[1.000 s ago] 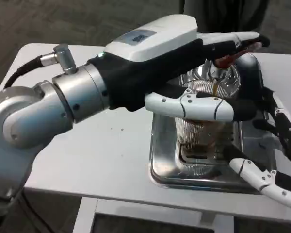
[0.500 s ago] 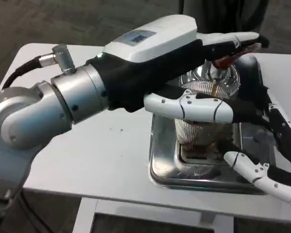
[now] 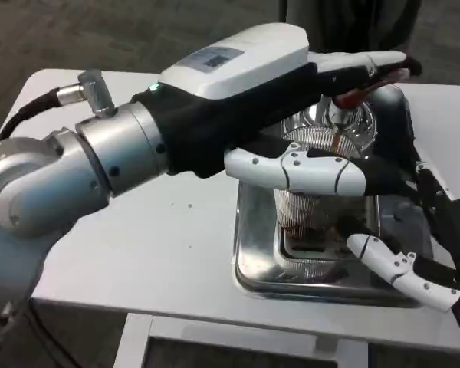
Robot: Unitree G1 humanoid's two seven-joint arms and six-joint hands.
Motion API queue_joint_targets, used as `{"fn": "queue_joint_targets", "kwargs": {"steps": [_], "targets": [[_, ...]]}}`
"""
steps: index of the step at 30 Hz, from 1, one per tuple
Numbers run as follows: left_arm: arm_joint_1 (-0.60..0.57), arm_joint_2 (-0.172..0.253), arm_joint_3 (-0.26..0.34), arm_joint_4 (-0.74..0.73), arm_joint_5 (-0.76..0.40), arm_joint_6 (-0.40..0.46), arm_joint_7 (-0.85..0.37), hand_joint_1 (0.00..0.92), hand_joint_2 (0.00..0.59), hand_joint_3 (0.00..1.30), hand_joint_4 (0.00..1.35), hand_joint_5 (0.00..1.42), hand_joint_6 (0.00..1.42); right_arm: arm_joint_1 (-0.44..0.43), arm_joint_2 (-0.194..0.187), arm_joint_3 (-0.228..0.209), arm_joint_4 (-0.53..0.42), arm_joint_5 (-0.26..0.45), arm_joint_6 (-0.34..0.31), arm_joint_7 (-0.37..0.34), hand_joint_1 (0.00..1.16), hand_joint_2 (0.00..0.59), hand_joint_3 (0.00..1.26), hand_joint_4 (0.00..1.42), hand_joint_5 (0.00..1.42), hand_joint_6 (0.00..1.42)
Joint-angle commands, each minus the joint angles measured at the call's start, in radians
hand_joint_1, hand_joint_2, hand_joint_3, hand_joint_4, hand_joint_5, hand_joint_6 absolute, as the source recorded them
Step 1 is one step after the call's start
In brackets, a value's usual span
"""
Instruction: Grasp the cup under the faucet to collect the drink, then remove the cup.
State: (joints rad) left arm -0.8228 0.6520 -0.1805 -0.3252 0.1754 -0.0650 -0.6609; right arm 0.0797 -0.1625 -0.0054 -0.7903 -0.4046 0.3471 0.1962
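Note:
Dark slots show next to the cup's base, so the clear ribbed cup will reveal a slotted grate when the robot lifts it away.
A clear ribbed cup stands in a shiny metal drip tray under the faucet of a silver drink dispenser. A thin brown stream runs down into the cup, and brown drink has gathered at its bottom. My left hand reaches across above the cup; its long fingers lie on the red tap lever, and its thumb crosses in front of the cup's upper part. My right hand is at the lower right with its fingers spread, one black fingertip close beside the cup's base.
The tray sits near the front right of the white table. My left forearm spans the table's left half. The dispenser body stands right behind the cup. The table's front edge runs just below the tray.
My right hand has moved slightly left toward the cup, its lower finger close to the cup's base. The left hand stays on the lever and the stream keeps running.

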Motion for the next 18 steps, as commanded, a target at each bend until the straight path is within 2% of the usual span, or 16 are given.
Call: {"fn": "queue_joint_targets", "kwargs": {"steps": [1, 18], "targets": [[0.041, 0.018, -0.043, -0.022, -0.004, -0.012, -0.077, 0.0, 0.114, 0.13, 0.07, 0.17, 0.16, -0.007, 0.006, 0.008, 0.014, 0.007, 0.003, -0.016, 0.56, 0.258, 0.02, 0.04, 0.15, 0.22], [0.047, 0.025, -0.036, -0.028, -0.006, -0.006, -0.076, 0.0, 0.11, 0.13, 0.07, 0.17, 0.16, -0.05, 0.009, 0.03, 0.066, 0.01, -0.003, -0.043, 0.56, 0.275, 0.03, 0.04, 0.14, 0.2]]}}
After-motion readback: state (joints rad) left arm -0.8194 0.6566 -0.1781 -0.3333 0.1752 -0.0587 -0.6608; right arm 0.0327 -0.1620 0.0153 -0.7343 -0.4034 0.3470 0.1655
